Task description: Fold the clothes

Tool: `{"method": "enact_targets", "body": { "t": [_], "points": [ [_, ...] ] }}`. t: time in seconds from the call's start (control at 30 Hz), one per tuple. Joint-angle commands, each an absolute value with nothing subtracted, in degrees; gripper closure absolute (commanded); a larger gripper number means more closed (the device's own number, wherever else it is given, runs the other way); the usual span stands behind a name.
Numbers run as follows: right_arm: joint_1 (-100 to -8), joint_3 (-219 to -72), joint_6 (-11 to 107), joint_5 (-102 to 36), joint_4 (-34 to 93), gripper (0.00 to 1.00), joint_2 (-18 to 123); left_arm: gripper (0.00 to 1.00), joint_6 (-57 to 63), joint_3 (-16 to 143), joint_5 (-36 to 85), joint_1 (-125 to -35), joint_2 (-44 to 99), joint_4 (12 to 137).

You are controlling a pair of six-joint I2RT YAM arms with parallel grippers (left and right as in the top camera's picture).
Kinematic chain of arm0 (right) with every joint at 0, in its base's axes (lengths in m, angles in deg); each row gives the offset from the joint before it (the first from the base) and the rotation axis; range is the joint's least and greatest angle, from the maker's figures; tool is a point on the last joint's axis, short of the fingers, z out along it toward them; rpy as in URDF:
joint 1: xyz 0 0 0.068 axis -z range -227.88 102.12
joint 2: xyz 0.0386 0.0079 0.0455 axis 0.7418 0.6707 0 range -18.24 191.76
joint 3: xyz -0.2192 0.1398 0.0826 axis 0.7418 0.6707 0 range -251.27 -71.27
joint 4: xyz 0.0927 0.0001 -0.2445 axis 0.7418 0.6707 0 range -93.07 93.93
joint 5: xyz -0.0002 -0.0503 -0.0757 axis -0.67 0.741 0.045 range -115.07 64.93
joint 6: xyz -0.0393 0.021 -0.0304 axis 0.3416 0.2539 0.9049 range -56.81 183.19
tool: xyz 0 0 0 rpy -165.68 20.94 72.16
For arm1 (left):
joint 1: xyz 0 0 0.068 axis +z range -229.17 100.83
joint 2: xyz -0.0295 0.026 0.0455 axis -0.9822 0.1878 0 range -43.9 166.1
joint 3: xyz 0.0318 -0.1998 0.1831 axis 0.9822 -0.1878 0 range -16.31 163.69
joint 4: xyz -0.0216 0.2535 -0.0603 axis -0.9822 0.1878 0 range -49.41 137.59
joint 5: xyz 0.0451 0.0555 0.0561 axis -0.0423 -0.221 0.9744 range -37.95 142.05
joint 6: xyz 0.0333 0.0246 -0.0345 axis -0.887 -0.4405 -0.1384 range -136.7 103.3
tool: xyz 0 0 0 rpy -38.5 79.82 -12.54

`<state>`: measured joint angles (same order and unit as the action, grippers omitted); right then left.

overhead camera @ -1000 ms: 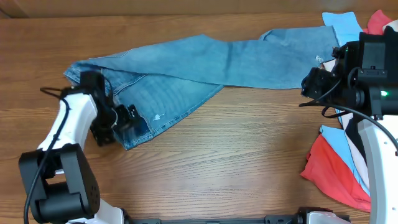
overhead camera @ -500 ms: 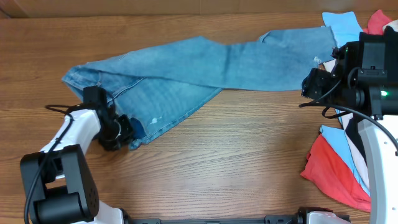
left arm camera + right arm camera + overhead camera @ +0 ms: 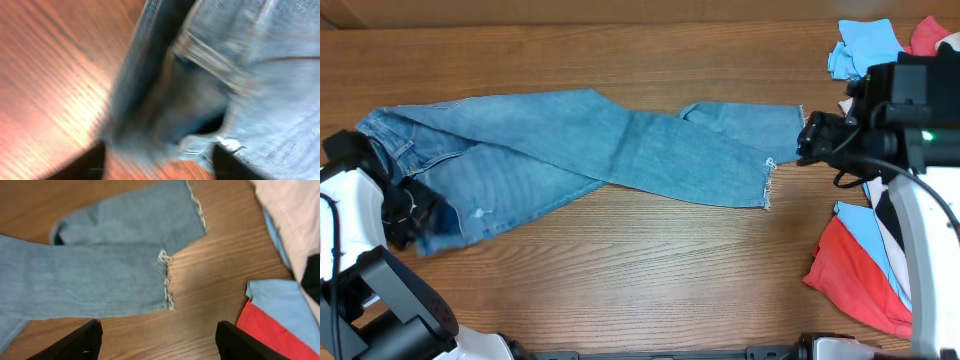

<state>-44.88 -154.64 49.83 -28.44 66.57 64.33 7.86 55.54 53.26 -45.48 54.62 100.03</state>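
The robot's right gripper should grab the top leg's nearer frayed hem (image 3: 764, 186) and swing it over to the far side, because the jeans' top leg lies slanted across the other leg (image 3: 692, 128).
The light blue jeans (image 3: 570, 150) lie stretched across the wooden table, waist at the far left and frayed leg hems at the right. My left gripper (image 3: 420, 210) is at the waist's front corner. The left wrist view is blurred: its fingers (image 3: 157, 162) stand wide apart, with waistband denim (image 3: 270, 100) just ahead of them. My right gripper (image 3: 805, 140) hovers beside the leg hems, open and empty. In the right wrist view its fingers (image 3: 157, 340) are over bare wood, in front of the two hems (image 3: 100, 280).
A pile of other garments lies along the right edge: red (image 3: 850, 270), sky-blue (image 3: 860, 45) and white (image 3: 285, 210) cloth. The red (image 3: 270, 335) and sky-blue (image 3: 275, 300) pieces lie close to the right gripper.
The left gripper has swept far to the left and the jeans have slid left with it, lying flatter. The leg hems have pulled away from the right-hand pile. The right gripper has lowered slightly.
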Motion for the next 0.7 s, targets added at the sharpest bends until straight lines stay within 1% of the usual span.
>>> {"method": "enact_targets", "body": {
  "t": [0.0, 0.1, 0.23, 0.33, 0.53, 0.67],
  "points": [
    [-44.7, -155.0, 50.2, -29.3, 66.5, 0.24, 68.7, 0.00, 9.2, 56.3, 52.7, -45.7, 54.4, 101.6],
    [-44.7, -151.8, 50.2, -30.6, 66.1, 0.23, 72.7, 0.00, 9.0, 56.3, 50.3, -47.0, 54.4, 102.3],
    [-44.7, -146.7, 51.7, -34.4, 61.9, 0.23, 76.9, 0.00, 7.5, 56.2, 46.3, -49.4, 54.4, 102.1],
    [-44.9, -142.3, 53.4, -38.7, 57.8, 0.22, 80.7, 0.00, 7.5, 56.2, 48.1, -53.0, 54.4, 101.6],
    [-46.5, -135.3, 53.5, -40.3, 51.9, 0.22, 85.6, 0.00, 7.5, 56.0, 51.5, -58.2, 54.6, 101.4],
    [-48.0, -131.4, 53.4, -43.0, 47.1, 0.21, 85.8, 0.00, 7.5, 55.8, 51.7, -59.8, 55.0, 101.3]
  ]
}}
